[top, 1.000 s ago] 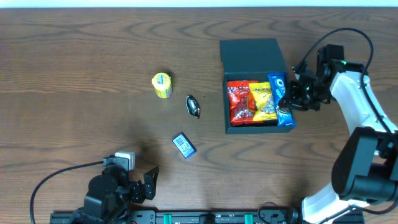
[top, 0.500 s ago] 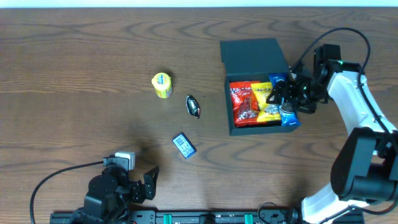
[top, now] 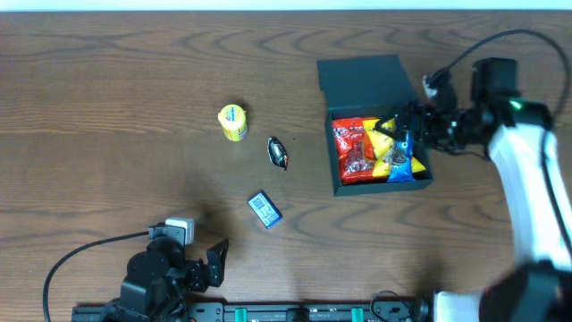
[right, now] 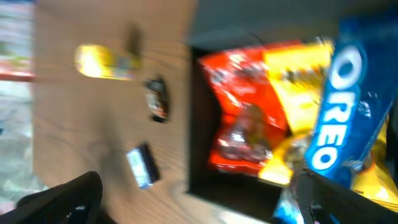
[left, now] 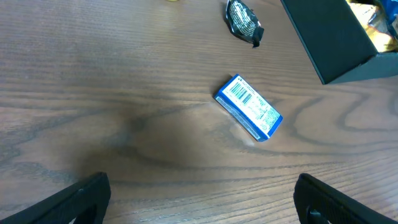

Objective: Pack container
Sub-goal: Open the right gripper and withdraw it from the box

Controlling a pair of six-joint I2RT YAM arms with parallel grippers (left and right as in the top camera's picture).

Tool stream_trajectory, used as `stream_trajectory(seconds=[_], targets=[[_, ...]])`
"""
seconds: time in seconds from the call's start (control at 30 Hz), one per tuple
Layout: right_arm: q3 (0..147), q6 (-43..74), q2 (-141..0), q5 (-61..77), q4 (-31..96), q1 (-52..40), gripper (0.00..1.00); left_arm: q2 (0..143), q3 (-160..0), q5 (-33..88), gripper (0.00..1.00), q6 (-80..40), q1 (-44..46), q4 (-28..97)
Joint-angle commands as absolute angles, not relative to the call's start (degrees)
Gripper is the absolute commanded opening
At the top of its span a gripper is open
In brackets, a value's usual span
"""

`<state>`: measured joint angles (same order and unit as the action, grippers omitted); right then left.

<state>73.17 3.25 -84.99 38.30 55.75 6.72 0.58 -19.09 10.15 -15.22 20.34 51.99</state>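
Note:
Next, my right gripper comes back and nudges the blue Oreo packet [top: 399, 164] against the container's side [top: 428, 168] before backing away, because that packet lies slanted across the yellow packet.
The dark teal container [top: 335, 165] lies open at right centre, its flat lid [top: 362, 79] folded back behind it. Inside are a red packet [top: 353, 152], a yellow packet [top: 381, 143] and a blue Oreo packet [top: 405, 161]. My right gripper [top: 404, 123] hovers over the box's right side, open and holding nothing. Its wrist view is blurred: the Oreo packet [right: 339, 118] and red packet [right: 242, 124] lie below the open gripper [right: 199, 202]. My left gripper [top: 214, 258] rests at the near edge, and its wrist view shows the gripper [left: 202, 202] wide open over wood where the small blue box and the dark wrapped sweet lie.
On the wood left of the container lie a yellow round snack [top: 233, 122], a dark wrapped sweet [top: 279, 153] and a small blue box [top: 264, 209]. The blue box [left: 249, 107] is just ahead of my left gripper. A cable [top: 89, 250] trails at the near left.
My right gripper has opened and let go of the Oreo packet, which now lies in the container. The container has slid slightly toward the near right, and the right arm has drawn back.

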Motion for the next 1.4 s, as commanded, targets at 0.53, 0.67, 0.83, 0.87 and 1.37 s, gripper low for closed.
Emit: stream_trajectory(seconds=[0.53,0.67,0.83,0.87,1.37], targets=[[67.57,-0.93,-70.52,32.84,62.65,6.55,0.99,0.21,-18.74,10.35,0.95,-20.38,20.16,52.45],[61.56,-0.86,-70.89,35.42,55.92,6.35,0.99,0.21,-18.74,10.33,0.95,-20.38,20.16,52.45],[54.61,1.02,-71.2,39.27,44.29,4.82,0.99,0.21,-18.74,10.31,0.95,-20.38,20.16,52.45],[53.43,1.52,-71.5,39.24,42.59,4.38,0.99,0.21,-18.74,10.31,0.95,-20.38,20.16,52.45],[49.15,3.42,-82.37,38.81,37.8,2.5,0.99,0.21,-18.74,10.31,0.95,-20.38,20.16,52.42]])
